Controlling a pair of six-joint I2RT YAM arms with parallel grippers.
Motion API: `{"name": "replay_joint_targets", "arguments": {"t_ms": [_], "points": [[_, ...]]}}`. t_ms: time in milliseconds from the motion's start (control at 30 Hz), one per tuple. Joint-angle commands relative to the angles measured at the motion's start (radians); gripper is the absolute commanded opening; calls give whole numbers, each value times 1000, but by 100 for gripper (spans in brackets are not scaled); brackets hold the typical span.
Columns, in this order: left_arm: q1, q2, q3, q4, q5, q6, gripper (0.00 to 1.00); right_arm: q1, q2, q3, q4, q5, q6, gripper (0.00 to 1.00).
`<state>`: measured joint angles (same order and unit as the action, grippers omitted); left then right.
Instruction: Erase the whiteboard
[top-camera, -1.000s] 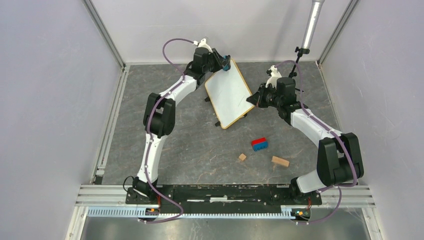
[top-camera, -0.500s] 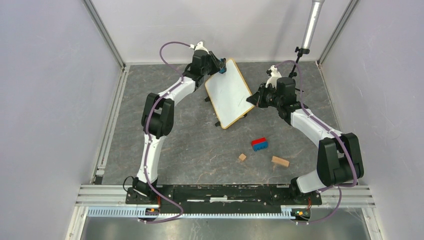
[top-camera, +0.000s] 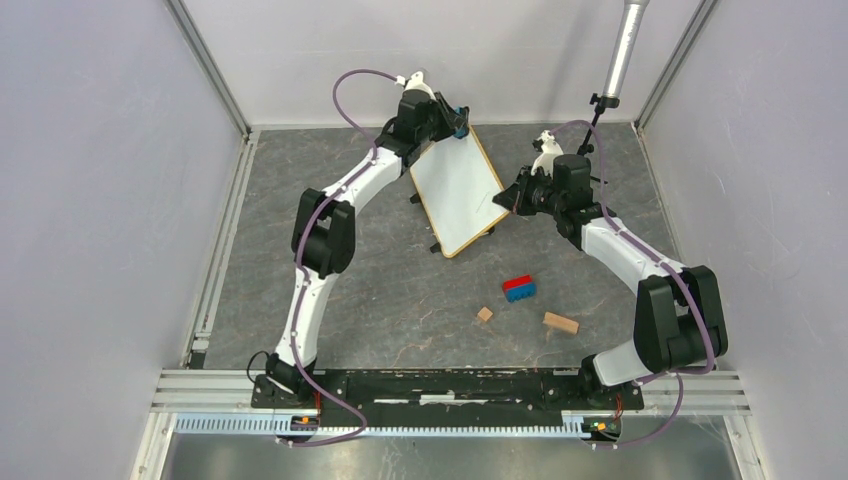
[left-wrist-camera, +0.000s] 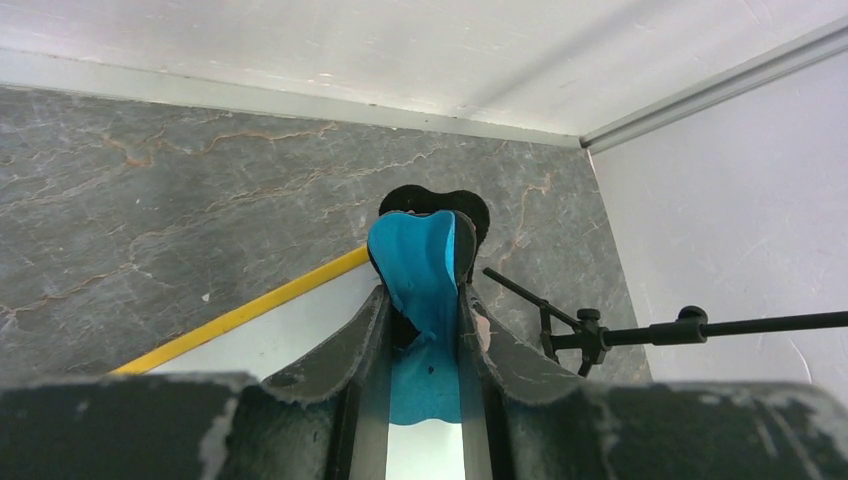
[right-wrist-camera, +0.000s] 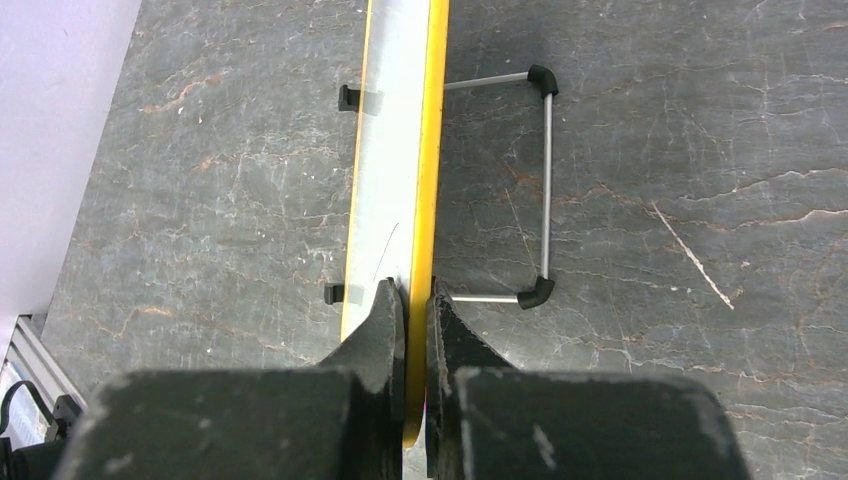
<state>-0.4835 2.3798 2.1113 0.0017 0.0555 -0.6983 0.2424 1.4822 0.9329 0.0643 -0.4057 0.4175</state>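
Observation:
The eraser sticks out past the whiteboard's upper edge (top-camera: 463, 131) and a faint stroke is lower down, so next my left gripper brings the eraser back down over the whiteboard's white side (top-camera: 460, 172).
The whiteboard (top-camera: 455, 190), white with a yellowish wooden frame, stands tilted at the back middle of the table. My right gripper (top-camera: 510, 198) is shut on its right frame edge; the right wrist view shows the jaws (right-wrist-camera: 416, 290) pinching the frame of the whiteboard (right-wrist-camera: 395, 150), with a thin faint stroke on the white face just ahead of them. My left gripper (top-camera: 458, 125) is at the board's top far corner, shut on a blue eraser (left-wrist-camera: 420, 270). The eraser sticks out past the fingertips of the left gripper (left-wrist-camera: 422, 295), over the whiteboard's (left-wrist-camera: 290, 325) upper edge.
A red-and-blue block (top-camera: 518, 288), a small wooden cube (top-camera: 485, 314) and a longer wooden block (top-camera: 560, 322) lie on the near right of the table. A metal pole on a black stand (top-camera: 620, 50) rises at the back right. The board's wire leg (right-wrist-camera: 545, 180) sticks out behind it. Walls close in three sides.
My left gripper with the blue eraser dipped left along the board's top edge, then came back right to the top corner. The right arm and board have not moved.

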Motion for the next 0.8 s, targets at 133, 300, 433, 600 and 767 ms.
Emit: {"name": "replay_joint_targets", "arguments": {"t_ms": [133, 300, 433, 600, 767], "points": [[76, 1, -230, -73, 17, -26, 8, 62, -8, 14, 9, -143, -151, 0], [62, -19, -225, -71, 15, -2, 9, 64, -8, 13, 11, -143, -150, 0], [14, 1, -91, -116, 8, 17, 9, 65, -7, 15, 5, -141, -154, 0], [-51, 44, 92, -124, 35, 34, 11, 66, -9, 15, 1, -139, -155, 0], [-67, 105, 191, -72, 62, 59, 13, 67, -11, 18, -4, -139, -158, 0]]}}
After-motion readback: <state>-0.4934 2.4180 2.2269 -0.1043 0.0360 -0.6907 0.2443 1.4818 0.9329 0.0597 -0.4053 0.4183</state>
